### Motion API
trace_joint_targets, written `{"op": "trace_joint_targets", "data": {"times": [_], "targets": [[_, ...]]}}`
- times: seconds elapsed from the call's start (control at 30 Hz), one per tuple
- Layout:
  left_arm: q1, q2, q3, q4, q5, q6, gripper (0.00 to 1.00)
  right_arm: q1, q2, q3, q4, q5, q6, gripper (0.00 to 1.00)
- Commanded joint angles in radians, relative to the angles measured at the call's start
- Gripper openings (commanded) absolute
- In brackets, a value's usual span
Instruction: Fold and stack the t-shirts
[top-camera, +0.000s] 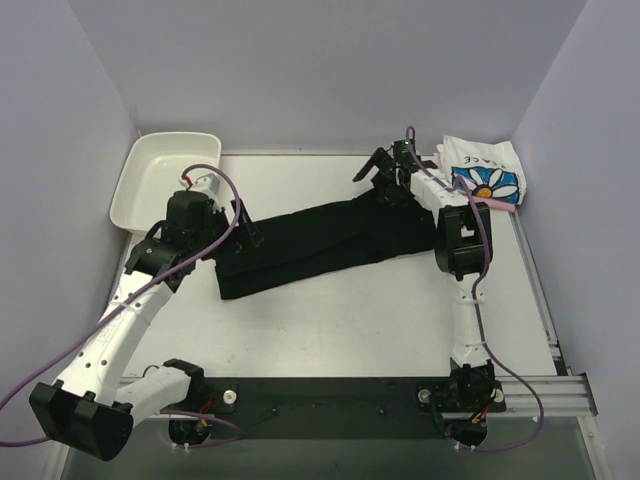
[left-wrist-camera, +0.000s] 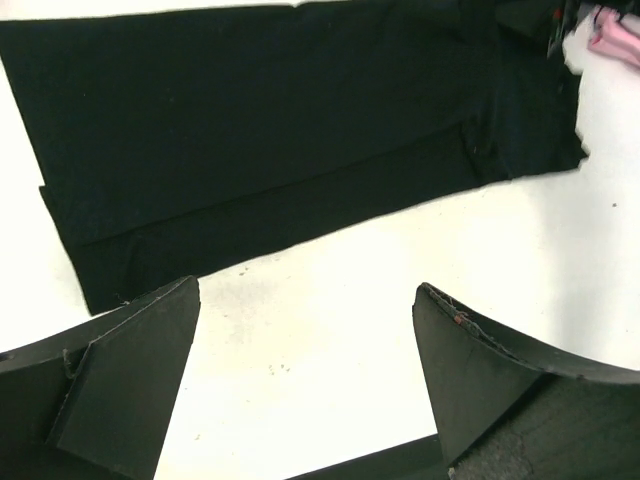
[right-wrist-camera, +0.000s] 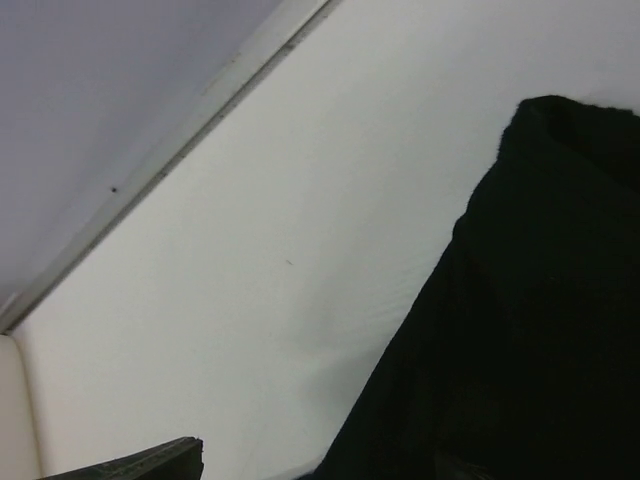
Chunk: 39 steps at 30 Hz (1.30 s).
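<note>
The black t-shirt strip (top-camera: 318, 238) is lying crosswise, so the robot's right gripper should rise out of the way while its left gripper turns the t-shirt's hem end (top-camera: 232, 282) around toward the robot before folding.
The black t-shirt (top-camera: 320, 243) lies folded into a long strip across the table's middle. My left gripper (top-camera: 246, 232) hovers at its left end, open and empty; in the left wrist view the gripper (left-wrist-camera: 305, 335) is over bare table with the black shirt (left-wrist-camera: 270, 130) just ahead. My right gripper (top-camera: 380, 168) is at the strip's far right end, jaws wide apart. In the right wrist view the right finger is over the shirt, faint dark against dark, and the left finger (right-wrist-camera: 150, 466) shows against the white table. The folded daisy-print shirt (top-camera: 485, 172) lies at the back right on the pink one (top-camera: 500, 206).
A white plastic tray (top-camera: 140, 185) stands at the back left, partly over the table's edge. Grey walls close in the left, back and right sides. The pink shirt's edge (left-wrist-camera: 615, 40) shows at the top right of the left wrist view.
</note>
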Motion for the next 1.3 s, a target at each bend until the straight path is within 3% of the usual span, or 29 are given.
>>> {"op": "trace_joint_targets", "data": {"times": [0.0, 0.13, 0.2, 0.4, 0.57, 0.7, 0.87, 1.03, 1.27], "targets": [[0.008, -0.003, -0.040, 0.031, 0.026, 0.011, 0.97, 0.004, 0.165, 0.227, -0.117, -0.093, 0.093, 1.00], [0.008, 0.026, -0.089, 0.097, 0.062, 0.002, 0.97, 0.002, 0.292, 0.430, -0.100, -0.147, 0.150, 1.00], [0.008, 0.050, -0.096, 0.120, 0.034, 0.011, 0.98, -0.007, 0.282, 0.428, -0.030, -0.150, 0.153, 1.00], [0.011, 0.141, -0.063, 0.163, -0.101, -0.008, 0.97, -0.047, -0.105, 0.052, 0.286, -0.072, 0.022, 1.00], [0.011, 0.282, -0.063, 0.223, -0.223, -0.077, 0.97, -0.064, -0.402, -0.133, 0.274, -0.105, -0.046, 1.00], [0.011, 0.417, -0.080, 0.332, -0.212, -0.091, 0.98, -0.059, -0.648, -0.400, 0.354, -0.141, -0.072, 1.00], [0.006, 0.530, -0.056, 0.344, -0.204, -0.105, 0.98, -0.047, -0.913, -0.597, 0.314, -0.122, -0.133, 1.00], [-0.011, 0.569, -0.100, 0.397, -0.198, -0.133, 0.97, -0.045, -1.076, -0.724, 0.293, -0.102, -0.155, 1.00], [-0.115, 0.549, -0.233, 0.432, -0.230, -0.188, 0.97, -0.044, -1.153, -0.764, 0.191, -0.093, -0.189, 1.00]]}}
